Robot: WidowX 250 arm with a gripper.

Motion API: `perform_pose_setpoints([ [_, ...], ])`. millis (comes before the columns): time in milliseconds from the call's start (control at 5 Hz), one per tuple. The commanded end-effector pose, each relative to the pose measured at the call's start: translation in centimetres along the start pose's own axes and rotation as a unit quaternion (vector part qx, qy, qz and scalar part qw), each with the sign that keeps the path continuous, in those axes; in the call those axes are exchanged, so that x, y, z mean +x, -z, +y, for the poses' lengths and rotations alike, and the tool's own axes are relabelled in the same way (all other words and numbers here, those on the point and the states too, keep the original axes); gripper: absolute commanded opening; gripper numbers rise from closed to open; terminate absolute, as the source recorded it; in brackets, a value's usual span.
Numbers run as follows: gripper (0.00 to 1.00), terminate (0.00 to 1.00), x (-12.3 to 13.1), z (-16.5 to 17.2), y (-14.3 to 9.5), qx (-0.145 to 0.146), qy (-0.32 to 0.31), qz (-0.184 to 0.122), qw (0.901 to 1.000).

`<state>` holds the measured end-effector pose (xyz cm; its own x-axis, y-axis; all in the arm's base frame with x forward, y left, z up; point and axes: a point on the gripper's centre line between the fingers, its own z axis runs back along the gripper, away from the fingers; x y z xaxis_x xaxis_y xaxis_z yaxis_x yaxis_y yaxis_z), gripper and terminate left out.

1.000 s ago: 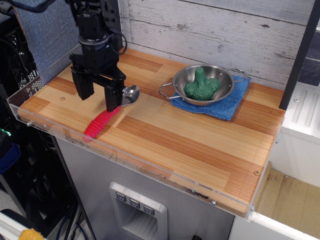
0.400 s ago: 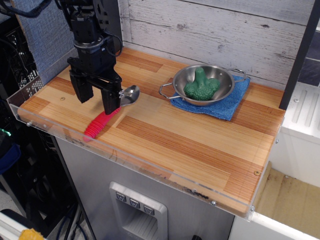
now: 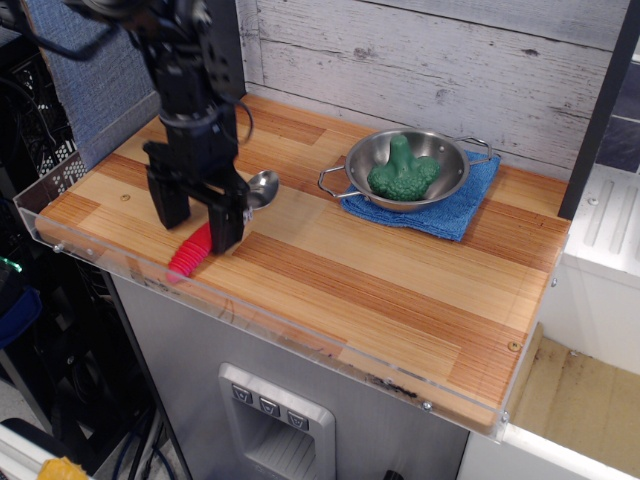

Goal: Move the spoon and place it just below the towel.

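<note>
I expect the steel bowl to tip forward as the towel bunches up when I push the spoon in, because the bowl is standing on the loose blue towel.
The spoon lies at the table's front left, with its silver bowl toward the back and its red ribbed handle pointing to the front edge. My gripper is open and low over the handle's upper half. One finger stands left of the handle and the other hides the part near the neck. I cannot tell whether the fingers touch the spoon. The blue towel lies at the back right, mostly under a steel bowl.
A two-handled steel bowl with a green lumpy toy in it stands on the towel. A clear plastic guard runs along the table's front and left edges. A plank wall stands behind.
My gripper has come down and shifted slightly toward the front edge, so its fingers now stand around the spoon's handle. The spoon, towel and bowl have not moved.
</note>
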<state>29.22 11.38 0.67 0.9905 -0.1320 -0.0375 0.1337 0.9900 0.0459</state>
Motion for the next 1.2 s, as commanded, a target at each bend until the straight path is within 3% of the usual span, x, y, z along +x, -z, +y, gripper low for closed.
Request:
perform_pose_setpoints([
  [0,0.0,0.0,0.1,-0.1,0.5,0.015,0.0,-0.002,0.9999],
  [400,0.0,0.0,0.2,0.1,-0.2,0.012,-0.012,-0.005,0.9998],
  [600,0.0,0.0,0.3,1.5,-1.2,-0.001,-0.057,-0.001,0.9984],
  [800,0.0,0.0,-0.1,1.1,-4.4,-0.01,-0.1,-0.022,0.9947],
  [1000,0.0,0.0,-1.1,-1.7,-7.3,-0.011,-0.107,-0.032,0.9937],
])
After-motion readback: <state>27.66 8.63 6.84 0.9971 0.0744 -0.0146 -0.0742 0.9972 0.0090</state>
